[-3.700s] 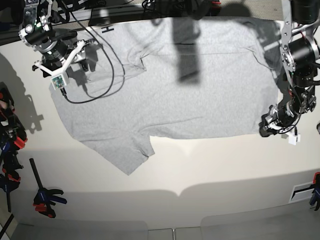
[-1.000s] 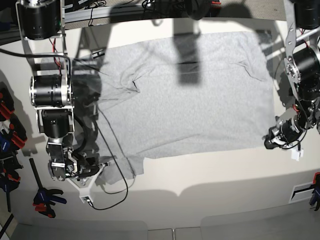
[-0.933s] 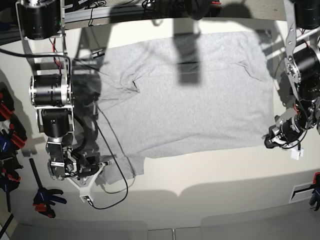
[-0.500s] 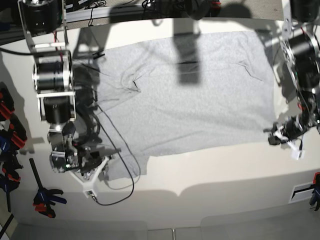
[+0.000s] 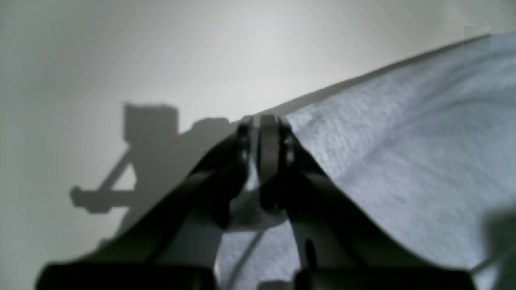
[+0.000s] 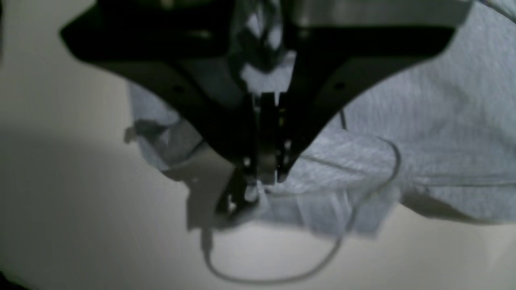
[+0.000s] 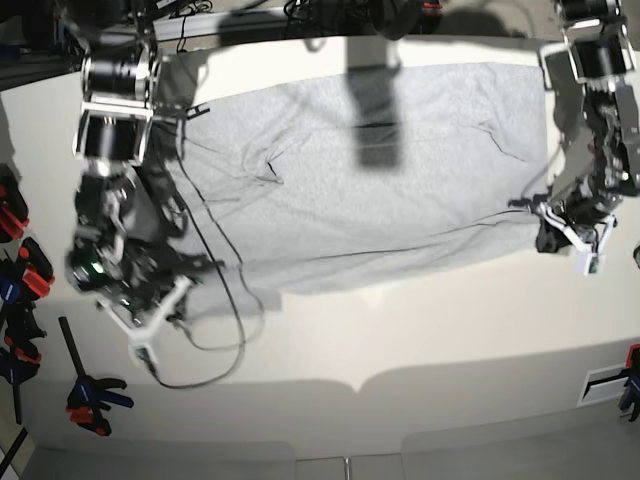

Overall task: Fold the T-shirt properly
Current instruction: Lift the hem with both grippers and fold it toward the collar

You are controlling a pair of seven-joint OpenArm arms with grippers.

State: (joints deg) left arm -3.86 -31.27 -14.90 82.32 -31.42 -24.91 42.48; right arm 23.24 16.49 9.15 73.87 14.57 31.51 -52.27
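Observation:
The T-shirt's far edge (image 7: pixel 415 266) is stretched straight between both grippers, so my right gripper should keep bringing its corner toward the T-shirt's near edge (image 7: pixel 262 96) until the fold lies flat.
The light grey T-shirt (image 7: pixel 360 190) lies spread over the back half of the white table (image 7: pixel 400 330), plain side up. In the base view my right gripper (image 7: pixel 172 290) is at the shirt's near left corner and is shut on the cloth. The right wrist view shows that gripper (image 6: pixel 264 177) pinching a bunched fold of the T-shirt (image 6: pixel 427 112). My left gripper (image 7: pixel 540 218) is shut on the near right corner. In the left wrist view its closed tips (image 5: pixel 264 123) grip the edge of the T-shirt (image 5: pixel 403 161) just above the table.
Orange-and-black clamps (image 7: pixel 90 392) lie along the table's left edge, and another clamp (image 7: pixel 630 385) sits at the right. A black cable (image 7: pixel 205 368) hangs in a loop from my right gripper. A dark shadow (image 7: pixel 375 110) crosses the shirt's middle.
Both grippers have moved toward the back of the table with the shirt's near corners. The near hem has been drawn back and a long crease has formed along it.

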